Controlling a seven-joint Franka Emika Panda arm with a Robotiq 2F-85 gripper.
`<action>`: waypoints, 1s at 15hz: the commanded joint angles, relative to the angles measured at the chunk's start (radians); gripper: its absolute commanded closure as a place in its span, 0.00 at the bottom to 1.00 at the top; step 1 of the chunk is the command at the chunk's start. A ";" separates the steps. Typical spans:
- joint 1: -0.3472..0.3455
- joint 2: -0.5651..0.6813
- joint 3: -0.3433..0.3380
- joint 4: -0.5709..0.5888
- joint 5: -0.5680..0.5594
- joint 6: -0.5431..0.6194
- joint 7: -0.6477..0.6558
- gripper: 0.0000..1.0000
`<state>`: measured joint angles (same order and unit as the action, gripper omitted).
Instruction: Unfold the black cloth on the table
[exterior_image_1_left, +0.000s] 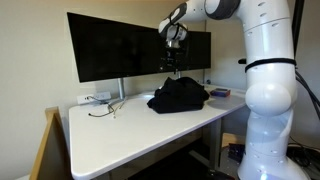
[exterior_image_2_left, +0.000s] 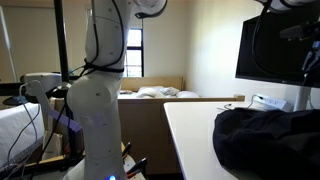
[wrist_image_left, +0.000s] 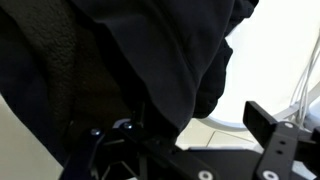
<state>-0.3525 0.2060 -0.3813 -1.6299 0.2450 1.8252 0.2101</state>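
I expect the black cloth (exterior_image_1_left: 178, 96) to spread out when I pull, while part of the heap stays behind, because the cloth is heaped in slack, overlapping folds (wrist_image_left: 165, 62).
The black cloth (exterior_image_1_left: 179, 97) lies rumpled in a heap on the white table (exterior_image_1_left: 120, 130), in front of the monitors. It also shows in an exterior view (exterior_image_2_left: 266, 142) at the near right of the table (exterior_image_2_left: 190, 135). My gripper (exterior_image_1_left: 173, 68) hangs just above the heap's top. In the wrist view the cloth (wrist_image_left: 120, 60) fills most of the frame, very close to the camera. One finger of the gripper (wrist_image_left: 190, 122) stands clear at the right, with bare table between it and the cloth. The other finger shows at the lower left, in front of the cloth. The jaws look open.
Two black monitors (exterior_image_1_left: 120, 45) stand along the back of the table. Cables lie at the left of the cloth, and small items (exterior_image_1_left: 220, 92) at its right. A bed (exterior_image_2_left: 155, 92) stands beyond the table.
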 joint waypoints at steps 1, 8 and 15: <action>-0.038 0.088 0.003 0.103 0.006 0.001 0.056 0.00; -0.066 0.170 0.022 0.131 0.011 -0.040 0.066 0.00; -0.074 0.177 0.090 0.084 0.045 -0.126 -0.117 0.00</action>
<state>-0.4064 0.4032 -0.3282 -1.5155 0.2617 1.7283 0.1968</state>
